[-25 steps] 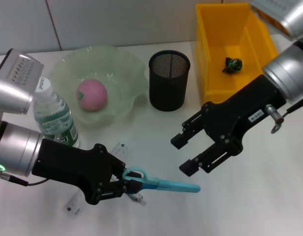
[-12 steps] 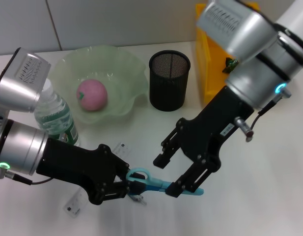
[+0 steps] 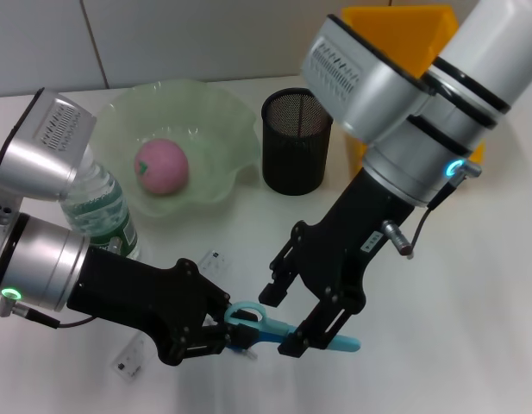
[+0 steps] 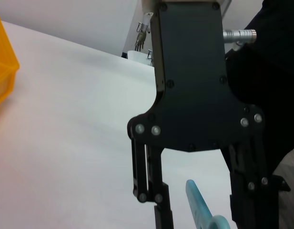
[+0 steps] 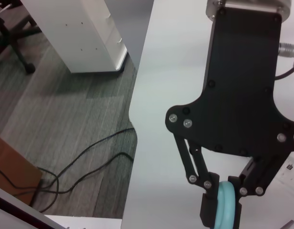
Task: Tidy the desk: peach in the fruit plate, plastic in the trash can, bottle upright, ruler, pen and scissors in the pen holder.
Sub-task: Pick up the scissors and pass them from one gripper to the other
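Note:
Next, my right gripper closes on the scissors' sheath (image 3: 277,328) near the handle loop before my left gripper opens, because my left gripper is holding the level scissors by the handle loop (image 3: 246,312).
My left gripper (image 3: 221,328) is shut on the blue handle loop of the scissors (image 3: 322,338) and holds them level over the desk (image 3: 455,345) at the front. My right gripper (image 3: 293,315) is open, one finger on each side of the light blue blade sheath. The right wrist view shows the left gripper (image 5: 222,210) clamped on the loop (image 5: 224,202). The left wrist view shows the right gripper (image 4: 201,205) around the sheath (image 4: 197,202). The peach (image 3: 160,166) lies in the fruit plate (image 3: 222,112). The bottle (image 3: 97,207) stands upright. The ruler (image 3: 215,259) lies partly under my left arm. I cannot make out the pen.
The pen holder (image 3: 297,138) stands behind my right gripper, to the right of the fruit plate. The trash can (image 3: 391,21) at the back right is mostly hidden by my right arm. The desk's edge and the floor show in the right wrist view (image 5: 132,109).
My right arm has swung in from the right and come down; its open fingers now straddle the scissors' sheath. My left gripper has kept hold of the scissors, almost still.

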Available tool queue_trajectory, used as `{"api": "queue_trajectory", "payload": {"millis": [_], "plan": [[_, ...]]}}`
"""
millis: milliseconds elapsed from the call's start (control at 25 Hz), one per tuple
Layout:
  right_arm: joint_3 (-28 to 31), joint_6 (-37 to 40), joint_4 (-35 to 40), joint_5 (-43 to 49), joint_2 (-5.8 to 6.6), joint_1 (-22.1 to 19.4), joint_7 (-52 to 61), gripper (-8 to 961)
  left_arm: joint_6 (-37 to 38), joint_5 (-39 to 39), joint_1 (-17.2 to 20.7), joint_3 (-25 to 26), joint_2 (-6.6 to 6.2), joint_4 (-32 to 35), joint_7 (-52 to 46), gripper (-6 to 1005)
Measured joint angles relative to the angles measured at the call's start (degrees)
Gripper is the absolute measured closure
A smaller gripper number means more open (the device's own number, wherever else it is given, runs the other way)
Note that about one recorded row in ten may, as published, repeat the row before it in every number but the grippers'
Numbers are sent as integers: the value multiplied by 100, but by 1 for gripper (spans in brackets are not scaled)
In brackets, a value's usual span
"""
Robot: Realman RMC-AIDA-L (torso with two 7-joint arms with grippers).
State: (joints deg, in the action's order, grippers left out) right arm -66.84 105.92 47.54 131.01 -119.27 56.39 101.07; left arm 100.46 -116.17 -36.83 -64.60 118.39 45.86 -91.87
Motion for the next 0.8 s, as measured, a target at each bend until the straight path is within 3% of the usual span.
{"api": "queue_trajectory", "payload": {"millis": [800], "plan": [[-447,-250,-149,-141,-35,108,182,409,-73,-2,-9,-78,-1,-44,30,817]]}}
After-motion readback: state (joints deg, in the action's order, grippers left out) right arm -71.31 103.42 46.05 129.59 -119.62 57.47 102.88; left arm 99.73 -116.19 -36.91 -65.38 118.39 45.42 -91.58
